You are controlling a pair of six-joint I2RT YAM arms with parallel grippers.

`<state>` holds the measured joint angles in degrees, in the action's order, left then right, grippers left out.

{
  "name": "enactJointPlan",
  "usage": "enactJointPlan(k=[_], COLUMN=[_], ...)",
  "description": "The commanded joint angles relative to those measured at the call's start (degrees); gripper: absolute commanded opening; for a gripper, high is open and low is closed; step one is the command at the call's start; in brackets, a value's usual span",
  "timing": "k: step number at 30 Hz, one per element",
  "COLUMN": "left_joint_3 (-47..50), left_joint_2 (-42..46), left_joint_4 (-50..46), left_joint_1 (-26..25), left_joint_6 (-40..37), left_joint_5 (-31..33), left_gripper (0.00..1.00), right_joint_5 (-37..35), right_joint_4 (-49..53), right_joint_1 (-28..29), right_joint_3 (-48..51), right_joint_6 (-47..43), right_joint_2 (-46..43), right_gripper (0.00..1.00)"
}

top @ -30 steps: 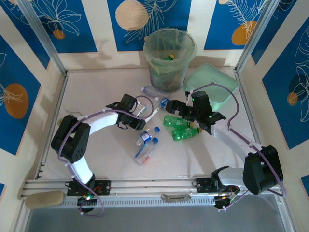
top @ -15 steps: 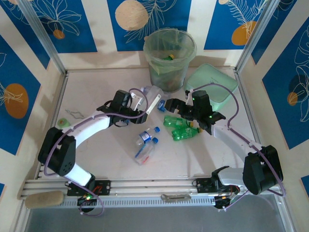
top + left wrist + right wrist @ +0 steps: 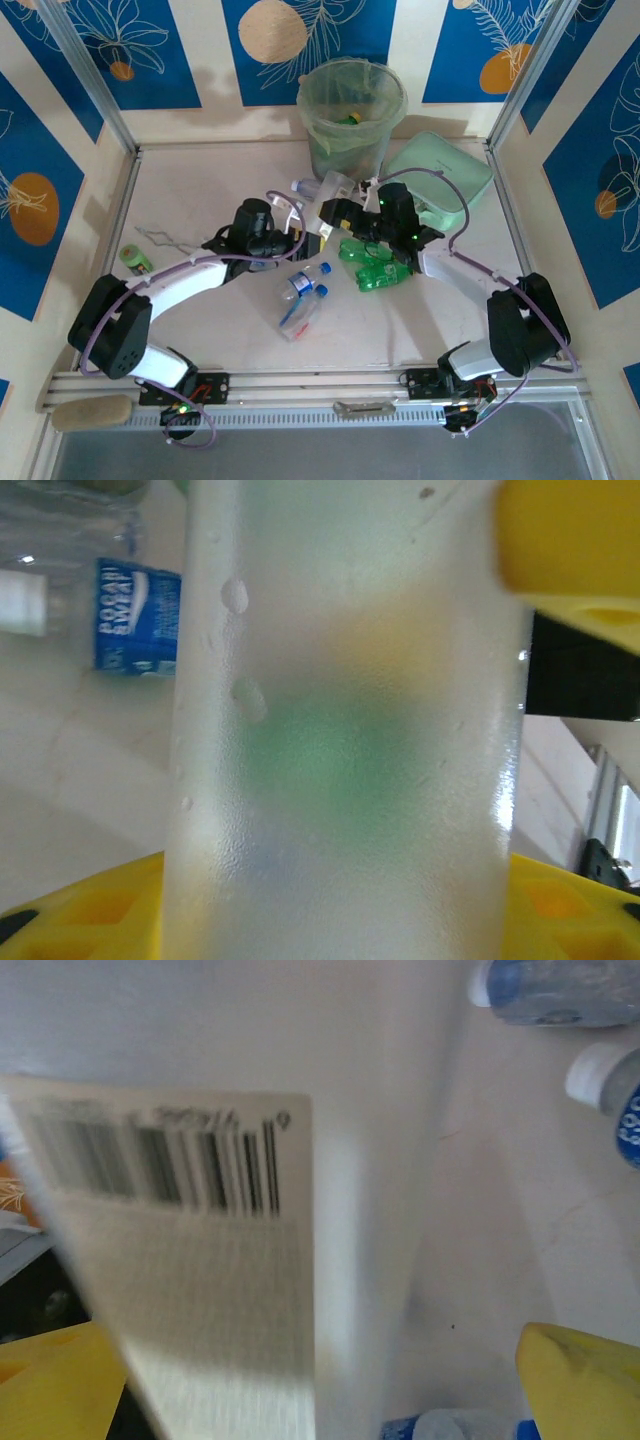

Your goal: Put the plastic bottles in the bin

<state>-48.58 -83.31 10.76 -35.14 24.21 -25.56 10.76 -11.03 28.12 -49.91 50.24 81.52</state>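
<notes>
I should take the frosted bottle (image 3: 332, 192) by the barcode label (image 3: 190, 1175) with my right gripper and drop it into the bin, because my left gripper is holding it short of the bin.
A frosted clear plastic bottle (image 3: 335, 189) hangs above the table in front of the bin (image 3: 352, 125), and my left gripper (image 3: 306, 219) is shut on it. In the left wrist view its body (image 3: 340, 730) stands between my yellow fingers (image 3: 90, 920). My right gripper (image 3: 336, 216) is open right beside it; that bottle's barcode label (image 3: 200, 1260) lies between its spread fingers (image 3: 580, 1380). Two blue-capped clear bottles (image 3: 303, 282) and green bottles (image 3: 377, 266) lie on the table. A green bottle (image 3: 350, 118) lies inside the bin.
A mint-green tub (image 3: 445, 175) rests right of the bin. A green can (image 3: 135, 260) and a bent wire (image 3: 160, 238) lie at the left. Another clear bottle with a blue label (image 3: 135, 615) lies near the bin's foot. Metal frame posts bound both sides.
My left arm swung right and up with the frosted bottle. The right gripper moved left to meet it. The can at the left is now uncovered.
</notes>
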Motion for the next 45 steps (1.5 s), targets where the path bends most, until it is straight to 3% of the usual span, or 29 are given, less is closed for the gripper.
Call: enactJointPlan(k=[1,6,12,14,17,21,24,29,34,39,45], left_joint_3=[0.3,0.4,0.3,0.3,0.6,1.9,3.6,6.1,6.1,8.3,11.6], left_joint_2=[-0.2,-1.1,-1.2,-1.2,-1.0,0.6,2.6,5.2,7.0,10.6,15.7], left_joint_4=[5.1,6.3,6.4,6.3,6.4,6.7,6.3,3.2,-6.5,-6.8,-7.5], left_joint_1=[-1.4,-2.3,-2.7,-2.7,-2.7,-2.6,-1.8,2.1,5.7,7.7,8.8], left_joint_6=[2.1,2.7,2.7,2.7,2.7,3.1,3.4,5.4,8.2,7.3,5.9], left_joint_5=[-3.1,-3.7,-4.0,-4.0,-3.5,-1.7,1.6,10.2,24.4,27.4,30.0], left_gripper=[0.4,0.4,0.42,0.44,0.55,0.87,1.0,1.0,1.0,1.0,1.0], right_joint_5=[1.3,0.6,0.3,0.3,0.1,-1.4,-2.5,-1.5,-0.2,-1.7,-3.0], right_joint_4=[-2.8,-3.1,-2.5,-2.4,-2.2,0.8,4.2,8.7,11.1,11.1,7.7], right_joint_1=[0.5,0.6,0.5,0.4,0.3,-0.9,-3.2,-8.5,-12.3,-13.9,-14.8], right_joint_3=[-1.6,-1.0,-1.0,-0.9,-0.8,-0.9,-1.0,-2.6,-8.5,-17.1,-30.8], right_joint_6=[1.2,1.2,0.1,0.0,-0.5,-2.4,-4.3,-6.6,-9.6,-13.7,-16.1], right_joint_2=[1.3,1.6,1.5,1.5,1.3,-0.2,-2.5,-7.1,-9.8,-8.1,1.3], right_gripper=[1.0,0.91,0.67,0.63,0.59,0.58,0.58,0.58,0.58,0.58,0.58])
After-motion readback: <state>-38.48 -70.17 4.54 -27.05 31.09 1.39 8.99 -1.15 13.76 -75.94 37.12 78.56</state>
